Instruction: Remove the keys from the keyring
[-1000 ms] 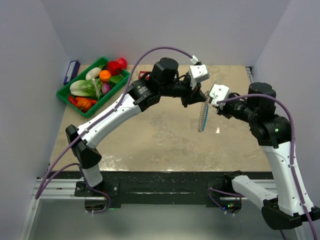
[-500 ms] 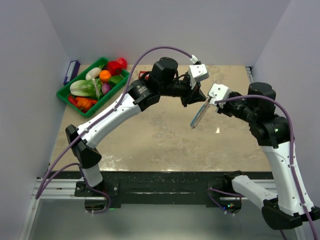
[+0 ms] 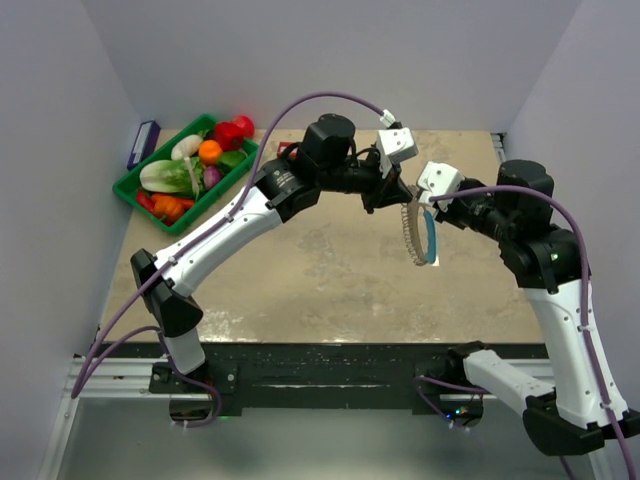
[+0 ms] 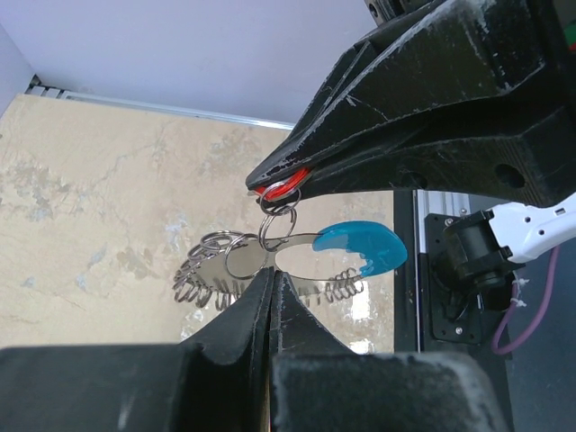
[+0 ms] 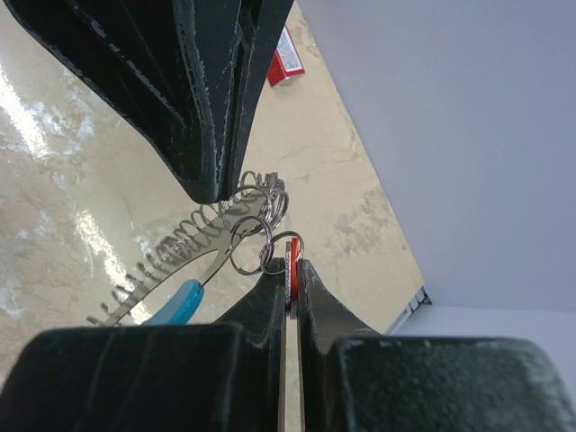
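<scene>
My left gripper is holding the keyring's metal band below the small rings on the key. So it should open and take hold of the small rings beside the key.
The keyring hangs in the air between my two grippers, its blue section on the right. In the left wrist view my left gripper is shut on nothing in front of the keyring's thin metal band, with silvery rings to the left and the blue section to the right. In the right wrist view my right gripper is shut on the small key with a red part, joined by small rings to the keyring. From above, the left gripper and right gripper nearly touch.
A green tray of toy vegetables stands at the back left, with a dark blue box beside the left wall. A long red box lies on the table behind the left arm. Walls close three sides.
The keyring has swung: it hung edge-on, tilted to the lower left, and now hangs further right with the blue section showing. Only the right gripper keeps its hold.
</scene>
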Tool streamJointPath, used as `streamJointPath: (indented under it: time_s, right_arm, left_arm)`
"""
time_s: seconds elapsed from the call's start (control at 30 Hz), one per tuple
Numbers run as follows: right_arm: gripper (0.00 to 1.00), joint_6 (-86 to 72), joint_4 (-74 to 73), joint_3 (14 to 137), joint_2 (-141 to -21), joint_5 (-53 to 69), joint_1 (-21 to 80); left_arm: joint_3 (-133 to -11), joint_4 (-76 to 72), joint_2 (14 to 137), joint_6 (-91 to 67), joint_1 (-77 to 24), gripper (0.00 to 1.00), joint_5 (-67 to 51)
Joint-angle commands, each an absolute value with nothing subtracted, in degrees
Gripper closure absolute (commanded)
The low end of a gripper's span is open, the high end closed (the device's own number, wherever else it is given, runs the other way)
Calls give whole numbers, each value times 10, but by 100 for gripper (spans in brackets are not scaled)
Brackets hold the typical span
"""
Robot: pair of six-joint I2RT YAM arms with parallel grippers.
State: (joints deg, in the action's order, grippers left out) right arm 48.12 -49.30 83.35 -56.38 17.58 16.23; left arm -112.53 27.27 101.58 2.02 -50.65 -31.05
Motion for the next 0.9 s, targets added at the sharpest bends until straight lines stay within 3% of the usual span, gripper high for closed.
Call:
streamJointPath:
  time_s: [0.0,0.07,0.1,0.13,0.37,0.53,0.87]
  right_arm:
    - [100,485,-461,853,-561,178,165]
    - [100,485,-463,859,-561,180,165]
    - [100,485,-466,860,-561,181,164]
    - [100,484,-466,860,-562,182,165]
    - [100,479,-473,859,-555,207,165]
    - [100,477,-473,846,-548,221,165]
    - [100,472,-473,837,-542,246,165]
  left_arm:
    - [-1115,245,1010,6,-504,100,-314]
    - [-1112,245,1010,8,-504,96,-310]
    - [-1112,243,1008,8,-504,87,-309]
    - [-1114,243,1008,8,-504,84,-312]
    - [-1117,236,1008,-12,-499,70,-331]
    - [-1114,211,1013,-51,-479,55,-387]
    - [-1104,192,1017,-68,-461,52,-414]
